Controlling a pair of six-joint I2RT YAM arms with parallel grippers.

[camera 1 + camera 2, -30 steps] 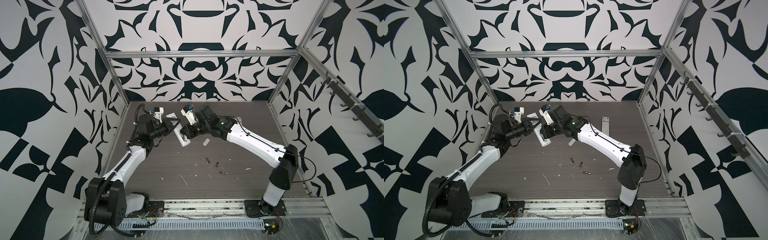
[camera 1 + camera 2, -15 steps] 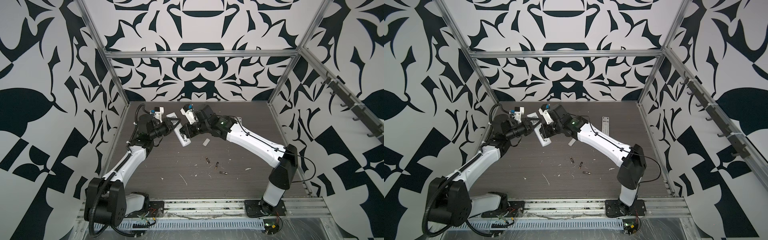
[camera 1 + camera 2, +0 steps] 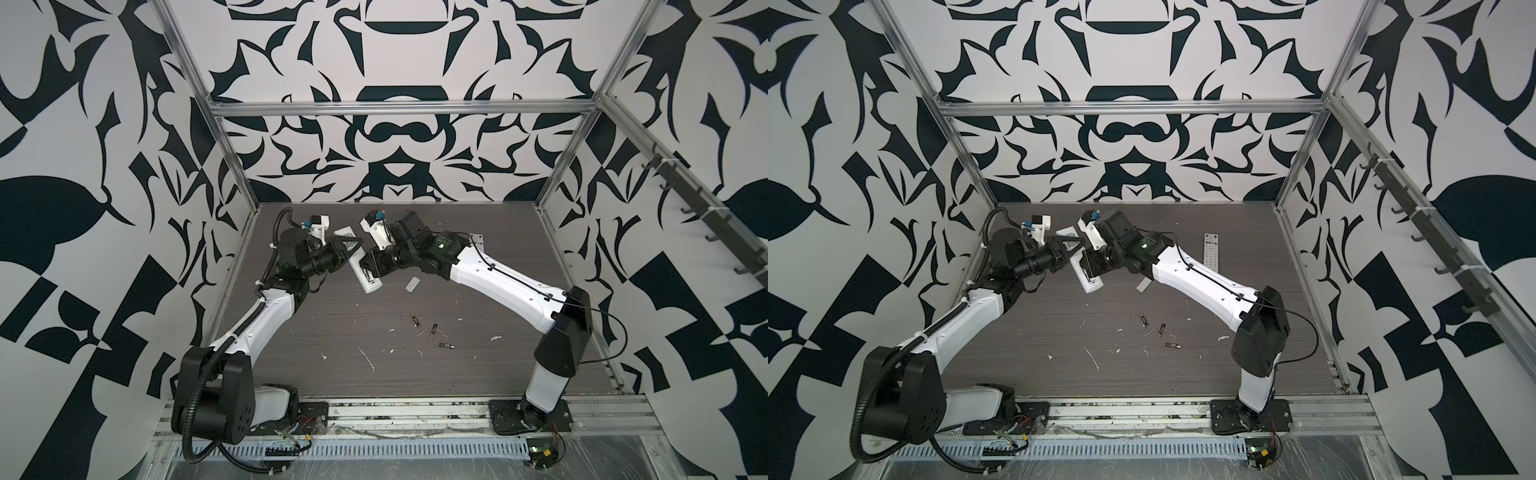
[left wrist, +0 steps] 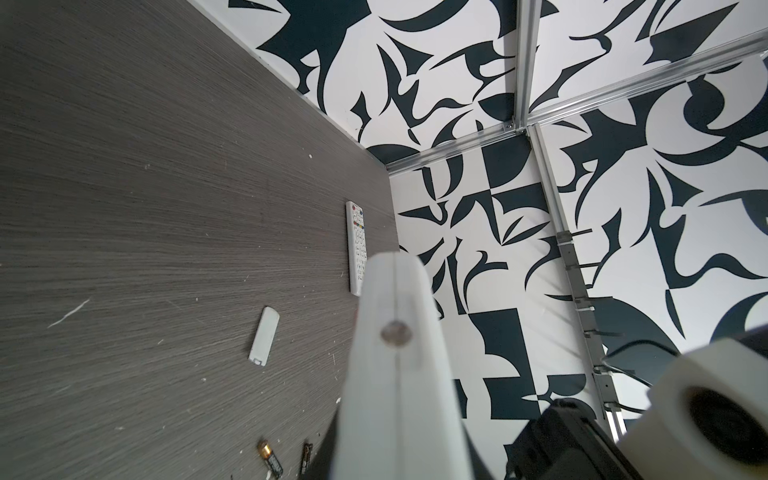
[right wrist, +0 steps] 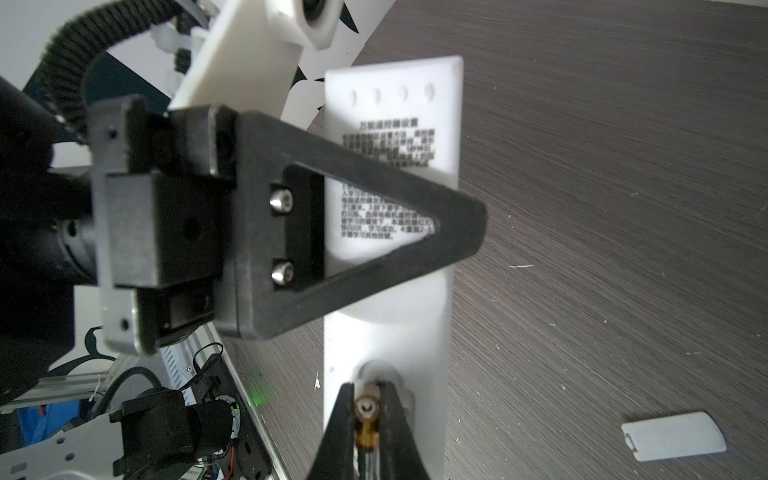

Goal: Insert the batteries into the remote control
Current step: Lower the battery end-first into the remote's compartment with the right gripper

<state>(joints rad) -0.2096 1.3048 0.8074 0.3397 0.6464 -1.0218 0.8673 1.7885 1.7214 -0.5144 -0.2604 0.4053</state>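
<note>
The battery's metal tip [image 5: 367,408] stands up out of the open bay, so next my right gripper rests the battery inside the bay [image 5: 387,379], opens, and takes it anew.
A white remote control [image 3: 370,284] hangs tilted above the rear left of the table, its printed back [image 5: 392,104] facing my right wrist camera. My left gripper [image 3: 348,246] is shut on its middle; one black triangular finger [image 5: 461,220] lies across the print. My right gripper [image 5: 365,399] is shut on a battery [image 5: 365,436], whose metal tip sits at the rounded end of the remote's open bay. Three more batteries [image 3: 414,319] [image 3: 433,330] [image 3: 446,345] lie loose mid-table. In the left wrist view the remote's edge [image 4: 399,374] fills the middle, with two batteries [image 4: 270,453] beside it.
The white battery cover [image 3: 412,284] [image 5: 673,434] lies flat on the table right of the held remote. A second remote [image 3: 1211,249] [image 4: 357,247] lies face up near the back right. White scraps [image 3: 368,359] are strewn over the table front. Patterned walls enclose three sides.
</note>
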